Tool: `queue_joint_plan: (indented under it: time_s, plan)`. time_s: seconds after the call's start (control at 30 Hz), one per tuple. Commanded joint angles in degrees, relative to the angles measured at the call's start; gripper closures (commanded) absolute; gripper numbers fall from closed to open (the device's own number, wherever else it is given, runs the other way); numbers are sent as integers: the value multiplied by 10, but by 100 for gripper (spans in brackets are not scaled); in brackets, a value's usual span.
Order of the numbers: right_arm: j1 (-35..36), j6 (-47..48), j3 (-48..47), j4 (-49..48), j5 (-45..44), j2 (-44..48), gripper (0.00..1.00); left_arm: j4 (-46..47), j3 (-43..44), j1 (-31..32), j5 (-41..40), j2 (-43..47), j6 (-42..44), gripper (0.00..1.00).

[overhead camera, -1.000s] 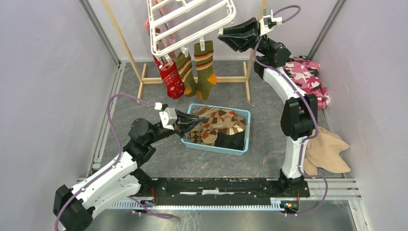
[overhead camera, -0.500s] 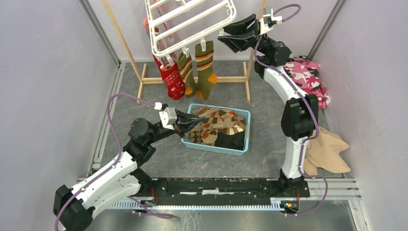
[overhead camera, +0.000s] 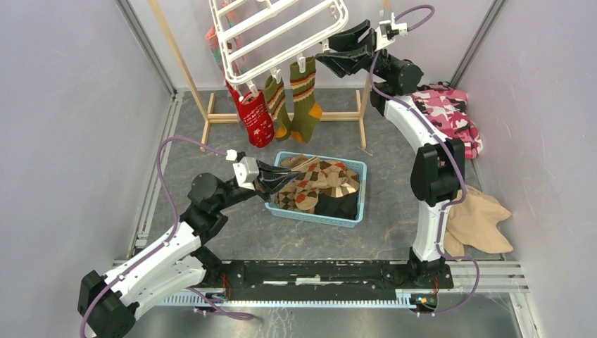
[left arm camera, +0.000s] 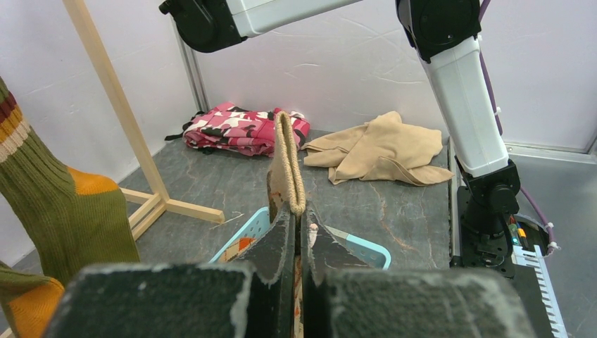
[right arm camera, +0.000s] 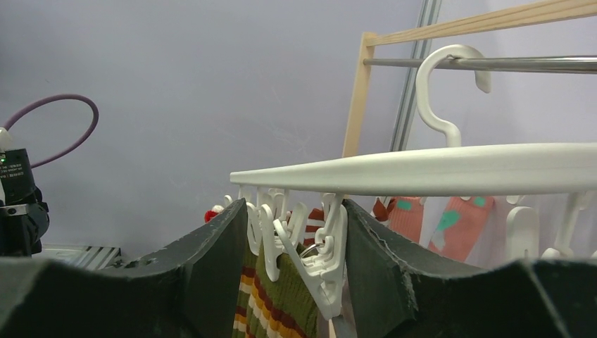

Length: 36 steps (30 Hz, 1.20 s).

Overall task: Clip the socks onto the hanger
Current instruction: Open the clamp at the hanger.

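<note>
Next, my right gripper straightens the white clip (right arm camera: 322,273) and squeezes both its handles (right arm camera: 336,224) before I bring in the tan sock, because the clip hangs at a slant in the gripper's open fingers.
The white hanger (overhead camera: 278,32) hangs tilted from the wooden stand, with a red sock (overhead camera: 255,120) and two olive striped socks (overhead camera: 306,98) clipped along its near rim. My right gripper (overhead camera: 322,52) is at that rim, open. In the right wrist view its jaws (right arm camera: 296,204) stand either side of a dangling white clip (right arm camera: 320,264), and a striped olive sock (right arm camera: 274,303) hangs just behind it. My left gripper (overhead camera: 285,182) is over the basket, shut on the cuff of a tan sock (left arm camera: 287,165) that sticks up past the fingertips (left arm camera: 299,215).
A light blue basket (overhead camera: 355,172) holds several argyle socks. The wooden stand (overhead camera: 211,116) straddles the back floor. A pink camouflage cloth (overhead camera: 450,113) and a beige cloth (overhead camera: 479,222) lie at the right. Salmon socks (right arm camera: 450,225) hang on the hanger's far side.
My right gripper's jaws have widened around the clip and moved slightly sideways. The hanger and its socks have shifted only slightly. The left arm has stayed put.
</note>
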<state>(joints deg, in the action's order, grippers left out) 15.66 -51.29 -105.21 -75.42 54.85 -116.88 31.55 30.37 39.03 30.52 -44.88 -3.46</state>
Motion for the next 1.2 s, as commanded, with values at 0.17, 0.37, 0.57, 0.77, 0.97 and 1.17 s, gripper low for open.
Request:
queue_joint_plan:
  time_s: [0.17,0.37,0.57,0.77,0.97,1.17]
  plan:
    - [2,18,-13,7,-5,35,39,11,21,3,5,2,-17,98]
    - [2,27,-10,15,-9,40,38,11,22,3,4,3,-18,98]
    - [2,33,-11,20,-11,43,39,11,23,3,5,3,-18,98]
    - [2,35,-11,27,-7,43,53,11,23,3,4,4,-18,98]
    - [2,36,-10,29,-4,44,69,15,23,3,4,1,-17,98]
    - [2,25,-5,31,-3,48,83,23,55,3,-17,-33,-15,98]
